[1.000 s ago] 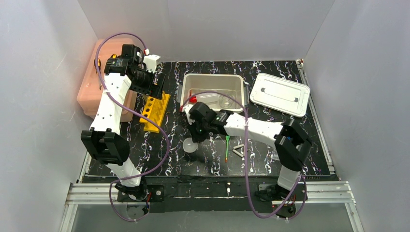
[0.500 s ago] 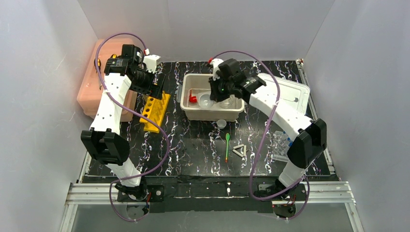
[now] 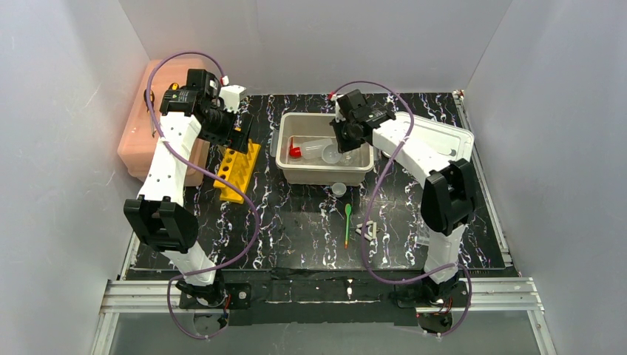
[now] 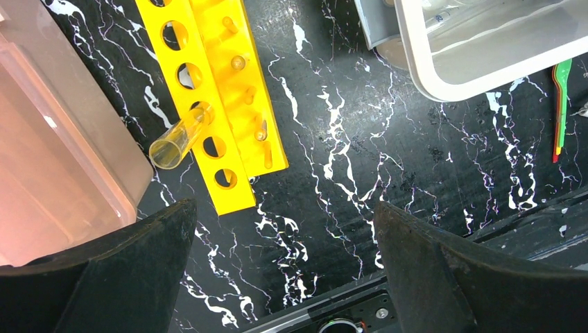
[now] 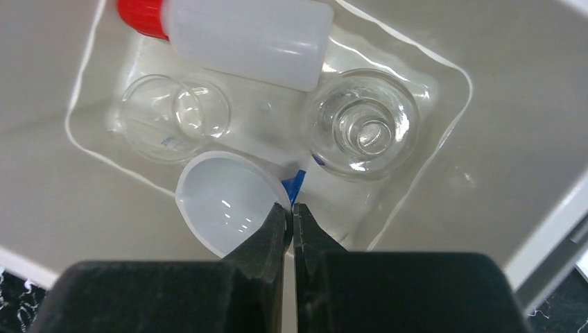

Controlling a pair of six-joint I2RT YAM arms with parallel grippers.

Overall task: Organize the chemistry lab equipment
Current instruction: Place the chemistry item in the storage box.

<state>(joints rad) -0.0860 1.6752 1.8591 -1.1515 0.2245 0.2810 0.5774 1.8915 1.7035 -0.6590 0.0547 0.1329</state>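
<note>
I keep my right gripper lowering the white bowl (image 5: 229, 201), now inside the bin, into a gap open between beaker and flask (image 5: 269, 144), and release near the bin's bottom.
My right gripper (image 5: 292, 208) is shut on the rim of the white bowl (image 5: 225, 201) and holds it inside the white bin (image 5: 506, 104), above the bottom. Below it lie the red-capped squeeze bottle (image 5: 249, 35), a clear glass beaker (image 5: 173, 114) and a glass flask (image 5: 362, 132). In the top view the gripper (image 3: 347, 137) hangs over the bin's right half. My left gripper (image 4: 284, 208) is open and empty above the table, near the yellow tube rack (image 4: 215, 90), which holds one tilted clear tube (image 4: 179, 139). The green spoon (image 3: 347, 224) and white triangle (image 3: 367, 229) lie in front of the bin.
The pink box (image 3: 151, 126) stands at the far left beside the rack (image 3: 238, 171). The bin's lid (image 3: 429, 144) lies right of the bin (image 3: 322, 177). A small clear cup (image 3: 339, 188) sits on the table just in front of the bin.
My right arm has carried the white bowl from the table in front of the bin up and into the bin. The left arm has not moved.
</note>
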